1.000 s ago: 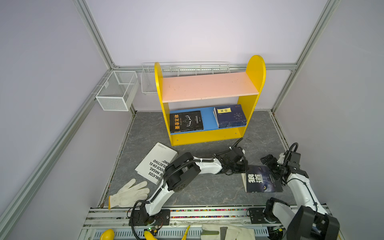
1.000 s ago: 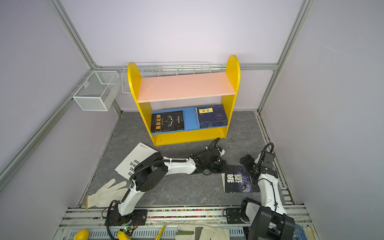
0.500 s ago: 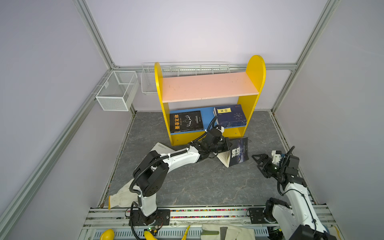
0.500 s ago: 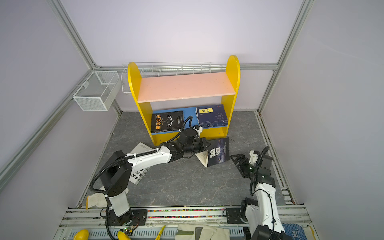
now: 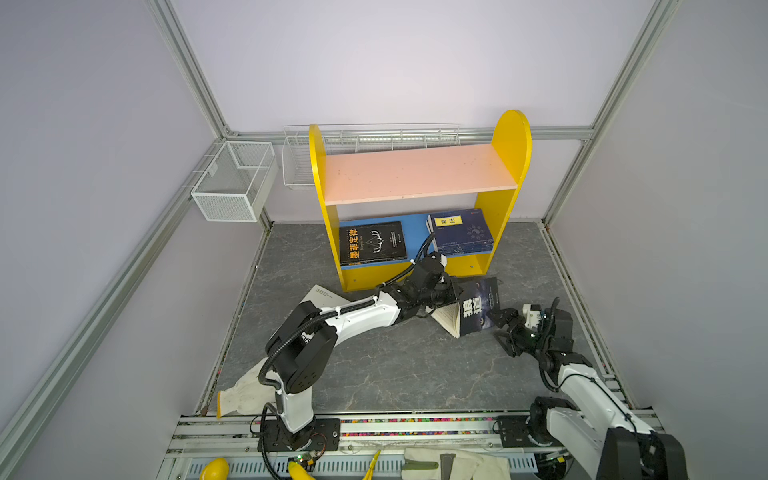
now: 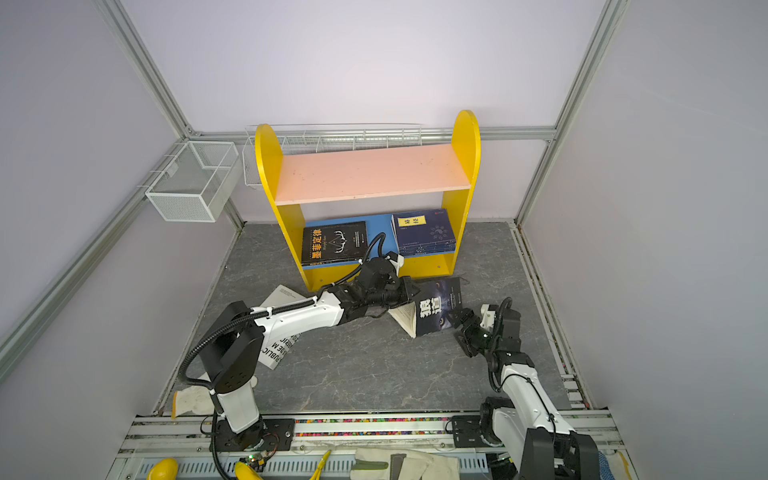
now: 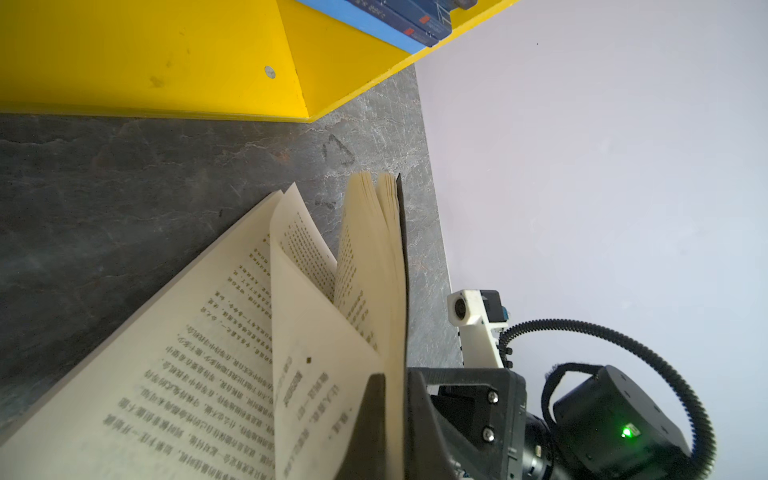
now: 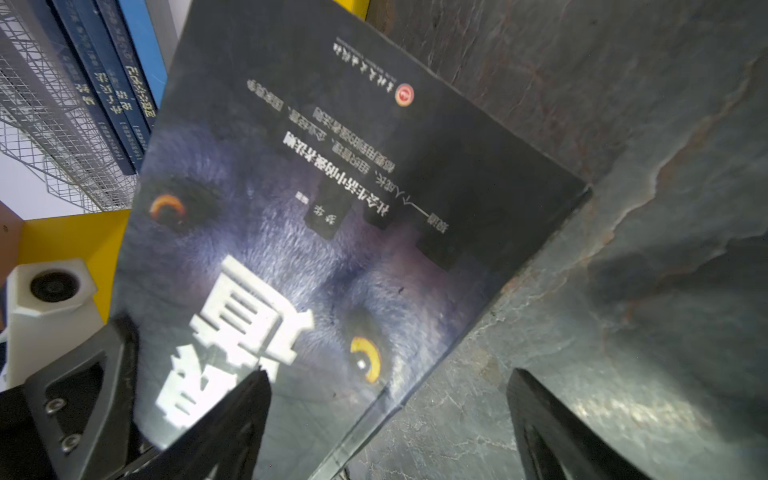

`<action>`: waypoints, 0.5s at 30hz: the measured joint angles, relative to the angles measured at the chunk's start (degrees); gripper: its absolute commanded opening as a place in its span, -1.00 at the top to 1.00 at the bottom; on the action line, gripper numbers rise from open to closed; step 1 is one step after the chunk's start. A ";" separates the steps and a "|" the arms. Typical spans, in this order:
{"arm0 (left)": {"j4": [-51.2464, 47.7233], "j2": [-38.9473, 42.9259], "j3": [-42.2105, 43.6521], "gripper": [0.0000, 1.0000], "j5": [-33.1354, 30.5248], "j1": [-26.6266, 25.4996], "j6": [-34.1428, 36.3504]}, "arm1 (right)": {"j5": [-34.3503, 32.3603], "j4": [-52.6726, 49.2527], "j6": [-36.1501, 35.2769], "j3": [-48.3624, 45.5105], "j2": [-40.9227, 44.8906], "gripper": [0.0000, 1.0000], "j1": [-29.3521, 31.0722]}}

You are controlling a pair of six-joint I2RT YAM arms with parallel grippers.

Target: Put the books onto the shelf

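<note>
The dark wolf-eye book (image 5: 478,304) will close into a flat block when I lift it between my grippers, because pages fan out (image 5: 448,319) under a flat, uncreased cover.
My left gripper (image 5: 456,291) (image 6: 409,291) (image 7: 397,386) is shut on the cover edge of the dark wolf-eye book (image 5: 478,305) (image 6: 436,308) (image 8: 332,208). The book stands tilted on the floor before the shelf's (image 5: 512,137) (image 6: 466,137) right foot, with its pages (image 7: 249,353) fanned open. My right gripper (image 5: 501,328) (image 6: 462,328) (image 8: 388,376) is open at the book's lower corner and holds nothing. A black orange-titled book (image 5: 372,243) and a navy stack (image 5: 461,230) lie on the blue board. The white book (image 5: 324,295) lies under my left arm.
White wire baskets hang on the left wall (image 5: 232,183) and behind the shelf (image 5: 365,137). A white glove (image 5: 245,395) lies at the front left of the floor. The right wall is close to my right arm.
The wolf-eye book lay flat at the right a second ago; my left gripper has carried it up toward the shelf. My right gripper moved left after the book, and came close to it again.
</note>
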State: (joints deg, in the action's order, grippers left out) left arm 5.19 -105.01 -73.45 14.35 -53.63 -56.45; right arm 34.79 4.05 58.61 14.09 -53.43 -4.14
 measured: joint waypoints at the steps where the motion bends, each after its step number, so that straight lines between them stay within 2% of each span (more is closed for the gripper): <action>1: 0.35 0.00 0.00 1.00 0.02 0.00 -0.39 | -0.35 1.01 0.70 -0.66 0.02 -0.85 0.42; 9: 6.27 -1.22 0.00 1.00 1.62 0.20 -6.12 | -2.43 12.07 4.98 -4.28 -4.70 -0.80 2.82; 15: 14.21 -3.43 1.33 1.00 2.49 0.83 -12.57 | -2.40 27.52 8.02 -5.18 -13.27 -0.85 2.93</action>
State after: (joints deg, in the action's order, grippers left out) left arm 19.40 -108.44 -72.12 16.84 -52.80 -69.01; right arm 32.38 31.57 66.63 8.91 -66.70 -1.21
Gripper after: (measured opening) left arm 0.059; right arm 0.910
